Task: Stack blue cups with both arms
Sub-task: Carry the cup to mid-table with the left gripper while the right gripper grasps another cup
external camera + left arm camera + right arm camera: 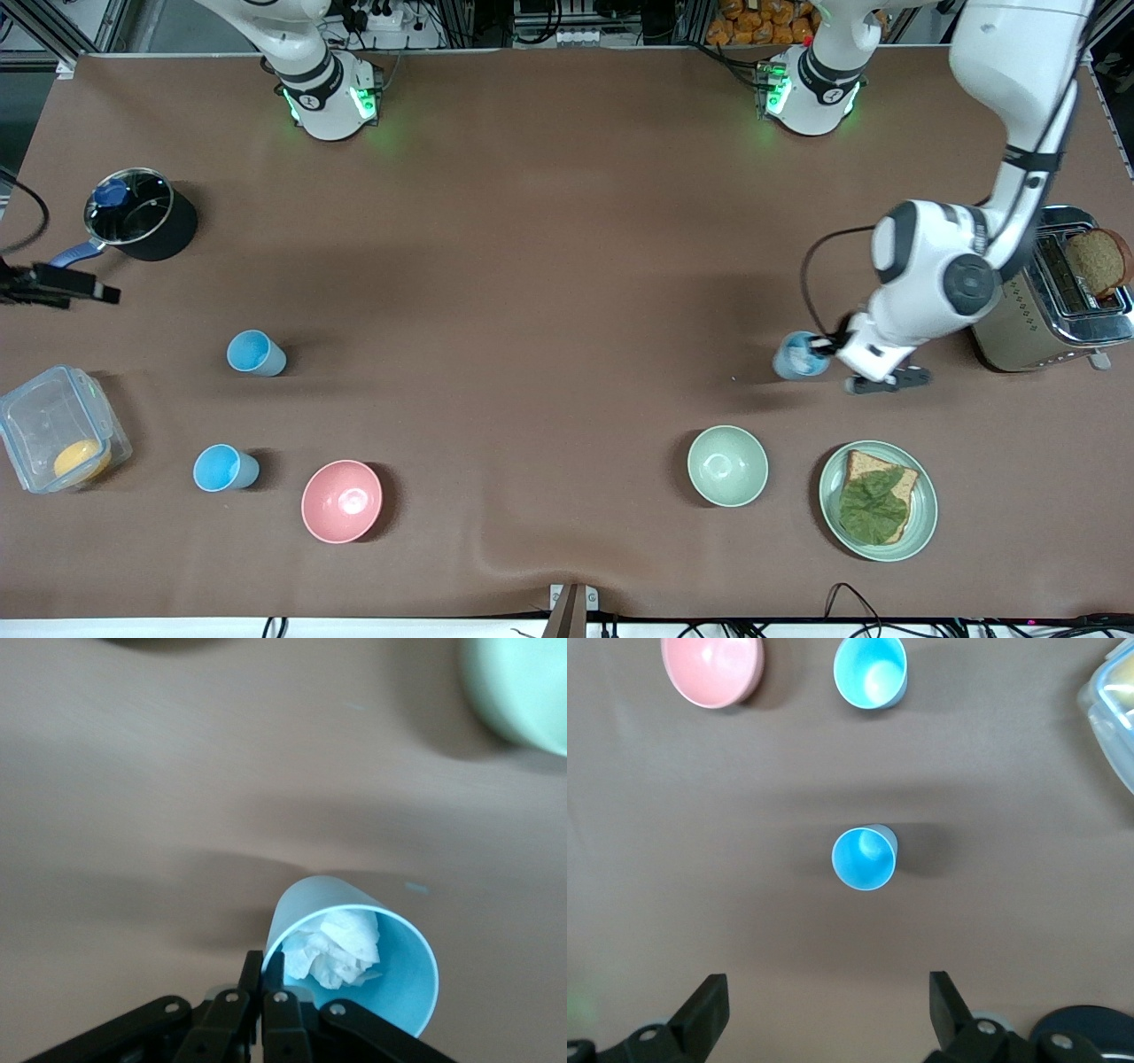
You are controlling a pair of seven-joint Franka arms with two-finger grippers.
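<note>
I expect the next blue cup (pixel 255 353) to stick well out of the paper-filled cup when I stack it, because the crumpled paper takes up room inside.
Three blue cups show. One blue cup (pixel 800 356) with crumpled white paper inside is at the left arm's end of the table. My left gripper (pixel 828 347) is shut on its rim, one finger inside and one outside (pixel 267 961), and the cup (pixel 390 992) looks tilted. Two empty blue cups stand at the right arm's end: one (pixel 256 353) farther from the front camera, one (pixel 226 467) nearer. My right gripper (pixel 826 985) is open and empty, high over the farther cup (pixel 865 858); the nearer cup (pixel 870 672) also shows there. The right gripper is at the left edge of the front view.
A pink bowl (pixel 342 501) sits beside the nearer cup. A green bowl (pixel 727 465) and a green plate (pixel 921 523) with bread and a leaf lie nearer the front camera than the held cup. A toaster (pixel 1050 301), a black pot (pixel 140 214) and a clear box (pixel 58 439) stand at the table's ends.
</note>
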